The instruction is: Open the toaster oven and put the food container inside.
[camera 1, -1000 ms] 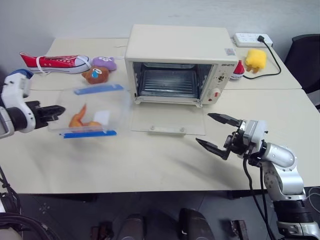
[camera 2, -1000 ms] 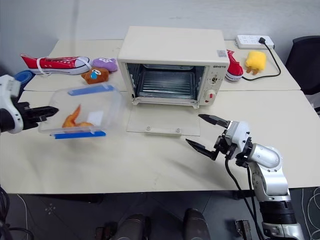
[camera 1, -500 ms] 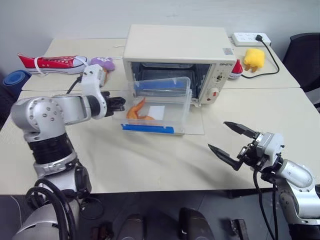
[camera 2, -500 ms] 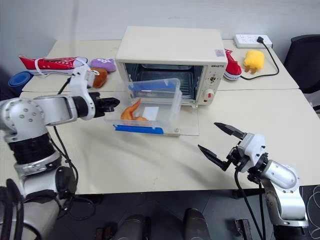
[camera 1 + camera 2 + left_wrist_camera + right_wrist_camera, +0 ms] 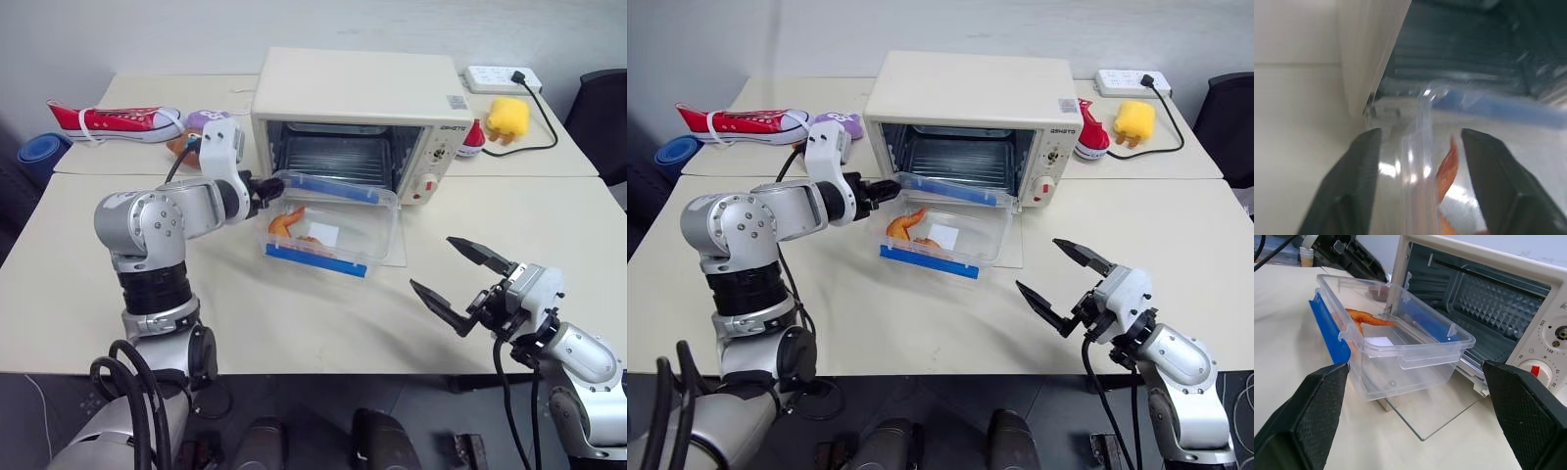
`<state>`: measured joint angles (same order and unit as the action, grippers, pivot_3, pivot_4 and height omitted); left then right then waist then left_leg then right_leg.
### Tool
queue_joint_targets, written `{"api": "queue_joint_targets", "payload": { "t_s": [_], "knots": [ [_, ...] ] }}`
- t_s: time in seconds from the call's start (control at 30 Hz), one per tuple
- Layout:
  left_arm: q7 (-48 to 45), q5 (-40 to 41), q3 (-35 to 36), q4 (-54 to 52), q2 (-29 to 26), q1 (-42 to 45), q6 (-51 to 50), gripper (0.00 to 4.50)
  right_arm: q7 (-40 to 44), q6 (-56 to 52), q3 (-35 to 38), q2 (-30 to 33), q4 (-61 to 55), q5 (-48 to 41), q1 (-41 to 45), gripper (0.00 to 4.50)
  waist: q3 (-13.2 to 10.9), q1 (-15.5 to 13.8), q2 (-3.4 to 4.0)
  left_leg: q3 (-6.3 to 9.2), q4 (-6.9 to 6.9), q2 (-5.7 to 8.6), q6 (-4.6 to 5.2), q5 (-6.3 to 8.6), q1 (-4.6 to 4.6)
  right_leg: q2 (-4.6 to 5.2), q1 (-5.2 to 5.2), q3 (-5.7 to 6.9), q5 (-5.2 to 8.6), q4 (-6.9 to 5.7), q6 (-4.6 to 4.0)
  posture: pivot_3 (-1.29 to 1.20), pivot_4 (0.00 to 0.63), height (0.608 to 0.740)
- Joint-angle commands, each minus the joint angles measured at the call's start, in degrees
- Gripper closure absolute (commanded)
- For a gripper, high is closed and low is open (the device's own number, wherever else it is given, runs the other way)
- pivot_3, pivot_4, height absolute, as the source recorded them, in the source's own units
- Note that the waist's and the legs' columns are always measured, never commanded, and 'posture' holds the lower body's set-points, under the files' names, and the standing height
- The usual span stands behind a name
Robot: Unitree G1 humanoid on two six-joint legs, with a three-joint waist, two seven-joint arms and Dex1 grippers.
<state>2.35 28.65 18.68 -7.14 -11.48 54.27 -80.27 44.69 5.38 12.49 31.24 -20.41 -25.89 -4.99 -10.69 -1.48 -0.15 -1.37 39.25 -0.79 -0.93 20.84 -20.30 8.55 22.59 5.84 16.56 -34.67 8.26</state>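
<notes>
Next, I move my left gripper off the food container's end and use it together with my right gripper to push the food container's near side [image 5: 315, 259] in, because the food container is crooked at the oven's opening [image 5: 333, 189].
The cream toaster oven [image 5: 353, 88] stands at the table's back middle, its glass door [image 5: 1425, 416] folded down flat. The clear food container [image 5: 338, 223], with blue clip strips and orange food [image 5: 290, 219] inside, rests on that door. Its far long side is at the oven's mouth. My left gripper [image 5: 263, 189] is at the container's left end. In the left wrist view its fingers [image 5: 1354, 186] stand open on either side of the thin end wall [image 5: 1418, 161], apart from it. My right gripper [image 5: 432, 262] hovers open and empty over the table, in front of and to the right of the door.
A red sneaker [image 5: 108, 119] and a blue object [image 5: 39, 155] lie at the back left. A yellow plush [image 5: 509, 113], a power strip [image 5: 500, 76] and its black cable sit at the back right. A black chair [image 5: 605, 108] stands beyond the right edge.
My left arm swung the container right, from the table's left side onto the open oven door, and its fingers have opened off the wall. My right gripper stays open.
</notes>
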Motion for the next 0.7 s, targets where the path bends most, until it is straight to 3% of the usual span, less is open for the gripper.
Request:
{"api": "queue_joint_targets", "payload": {
  "t_s": [0.03, 0.13, 0.2, 0.27, 0.43, 0.53, 0.63, 0.7],
  "knots": [
    [-5.8, 3.5, 1.7, -4.6, -1.1, -1.6, 4.5, 0.47, -1.3, -1.9, 1.6, 0.4, -4.5, -2.3, -0.6, 0.00, 0.0, 0.1, 0.00, 0.00, 0.00, -0.01, 0.00, 0.00, 0.00, 0.00, 0.00, 0.00, 0.00, -0.01, 0.00, 0.00, 0.150, 0.740],
    [-13.3, 5.0, 0.8, -5.2, -7.4, -3.6, 7.6, 0.47, -1.2, -7.5, 1.8, 2.2, -7.5, -6.2, -0.6, 0.00, 0.0, 0.5, 0.01, -0.01, -0.01, -0.03, 0.00, 0.00, 0.01, -0.02, 0.01, 0.00, 0.00, -0.03, 0.00, 0.00, 0.150, 0.740],
    [-24.8, 5.0, -0.2, -2.3, -17.5, -7.3, 13.4, 0.45, 1.6, -14.0, 0.1, 6.4, -10.3, -9.6, -1.1, 0.19, 0.0, 1.2, 0.06, -0.02, -0.02, -0.05, -0.01, -0.01, 0.03, -0.04, 0.02, 0.00, 0.00, -0.05, 0.00, 0.00, 0.150, 0.740],
    [-36.2, 3.4, -3.1, 0.1, -26.4, -11.7, 22.1, 0.44, 3.2, -18.9, -1.8, 9.6, -11.6, -10.8, -1.2, 0.64, 0.0, 1.7, 0.09, -0.05, -0.11, -0.06, -0.01, -0.01, 0.09, -0.05, 0.04, -0.01, 0.04, -0.07, -0.07, 0.00, 0.150, 0.740],
    [-61.3, -0.9, -7.1, 5.4, -38.2, -25.8, 46.1, 1.64, 5.0, -23.9, -10.3, 11.3, -10.5, -7.3, 2.0, 2.35, 0.0, 1.0, 0.08, -0.06, -0.07, -0.07, 0.03, 0.02, 0.04, -0.04, 0.00, 0.02, 0.06, 0.05, -0.10, 0.00, 0.150, 0.740],
    [-67.0, -3.6, -10.8, 6.9, -39.3, -30.8, 53.9, 2.58, 7.5, -23.5, -15.2, 11.0, -7.6, -3.7, 5.7, 3.43, 0.0, 0.1, 0.07, -0.07, -0.04, -0.05, 0.06, 0.04, 0.01, -0.04, 0.00, 0.02, 0.05, 0.09, -0.10, 0.00, 0.150, 0.740],
    [-66.2, -3.5, -14.2, 5.3, -34.6, -31.1, 55.5, 3.53, 7.8, -23.5, -17.6, 8.2, -2.0, -2.3, 12.3, 4.49, 0.0, -0.3, 0.05, -0.04, 0.15, -0.04, 0.17, 0.09, -0.09, -0.02, -0.01, 0.04, 0.02, 0.08, -0.09, 0.00, 0.150, 0.740],
    [-63.5, -4.7, -17.1, 4.6, -30.0, -30.2, 56.1, 4.18, 9.0, -23.1, -19.6, 6.4, 1.9, -0.9, 16.1, 4.50, 0.0, -0.3, 0.05, -0.04, 0.28, -0.03, 0.23, 0.13, -0.12, -0.01, -0.03, 0.03, -0.02, 0.05, -0.07, 0.00, 0.150, 0.740]
  ]
}}
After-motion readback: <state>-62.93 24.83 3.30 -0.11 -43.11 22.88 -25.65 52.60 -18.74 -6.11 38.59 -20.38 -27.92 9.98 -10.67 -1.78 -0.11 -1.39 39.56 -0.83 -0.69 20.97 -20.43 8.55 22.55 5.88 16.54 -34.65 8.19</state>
